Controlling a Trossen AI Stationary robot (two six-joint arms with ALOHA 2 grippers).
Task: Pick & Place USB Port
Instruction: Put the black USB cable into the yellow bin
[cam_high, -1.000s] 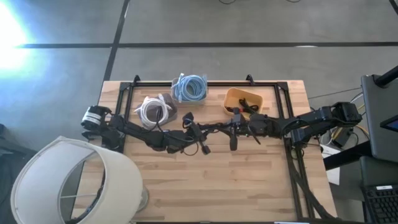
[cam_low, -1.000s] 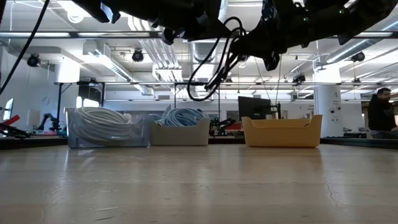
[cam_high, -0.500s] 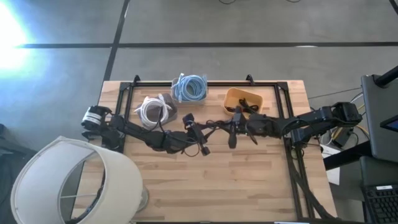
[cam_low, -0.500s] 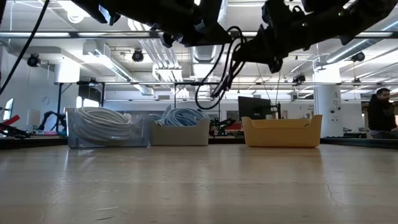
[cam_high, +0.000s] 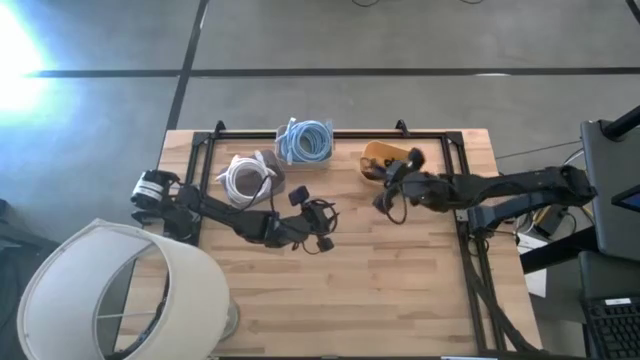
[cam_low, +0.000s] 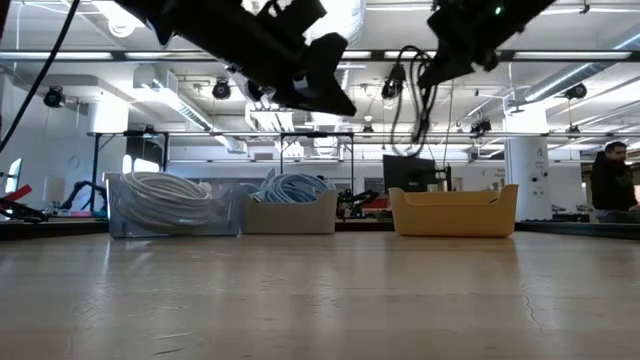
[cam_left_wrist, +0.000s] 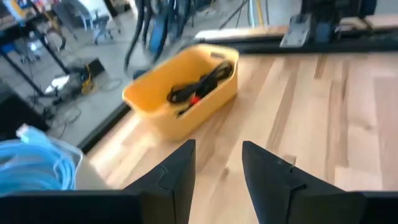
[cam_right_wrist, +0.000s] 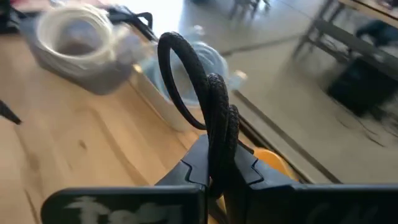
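Observation:
Next, my right gripper swings back over the yellow bin (cam_high: 377, 152) and points down before it opens, because the USB cable's loops (cam_low: 412, 112) hang in front of the yellow bin.
The USB cable (cam_high: 384, 204) is a black, coiled cord. It hangs in the air with my right gripper (cam_high: 389, 181) shut on it, just in front of the yellow bin (cam_high: 392, 157), which holds more black cables (cam_left_wrist: 198, 86). In the low view its loops (cam_low: 409, 92) dangle under the gripper, high above the table. My left gripper (cam_high: 327, 228) stands open over the table's middle with nothing between its fingers (cam_left_wrist: 176, 176). My right gripper pinches a bundle of the black cable's strands (cam_right_wrist: 219, 163) between its two fingers (cam_right_wrist: 194, 167). One loop (cam_right_wrist: 180, 74) juts out past the fingertips, and the rest hangs slack below, clear of the table.
At the far edge a clear bin of white cable (cam_high: 246, 177) and a grey bin of blue cable (cam_high: 305, 142) stand left of the yellow bin. A black frame (cam_high: 205, 160) borders the work area. A large white lampshade (cam_high: 120, 295) covers the near left corner.
My left gripper has opened and let go of the cable. My right gripper has carried the cable away from it, toward the far right and the yellow bin. The cable, which stretched between both grippers, now hangs from the right one alone.

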